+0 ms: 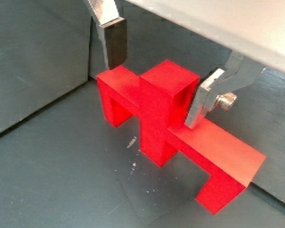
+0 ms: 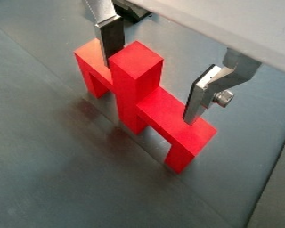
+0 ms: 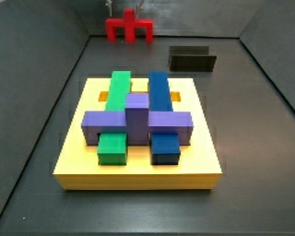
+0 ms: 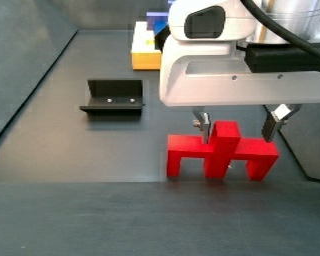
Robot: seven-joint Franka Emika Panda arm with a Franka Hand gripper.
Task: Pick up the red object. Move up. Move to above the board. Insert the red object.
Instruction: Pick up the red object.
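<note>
The green and blue blocks have slots [image 3: 175, 96] on either side, so the red object [image 3: 129, 26] will sit astride those blocks with its legs in the slots when I lower it.
The red object [image 4: 223, 155] stands upright on the dark floor, two legs down and its post up. It shows in both wrist views [image 1: 169, 111] [image 2: 139, 89] and at the far end of a side view [image 3: 130, 28]. My gripper [image 4: 239, 122] is lowered over it and open. Its silver fingers [image 1: 113, 44] straddle the central post, with a gap on at least one side [image 2: 153, 87]. The yellow board [image 3: 137, 175] holds green, blue and purple blocks [image 3: 137, 118] and lies well away from the red object; only its corner shows in a side view [image 4: 144, 50].
The dark fixture [image 3: 194, 59] [image 4: 113, 96] stands on the floor between the board and the red object, off to one side. Grey walls [image 3: 40, 92] enclose the floor.
</note>
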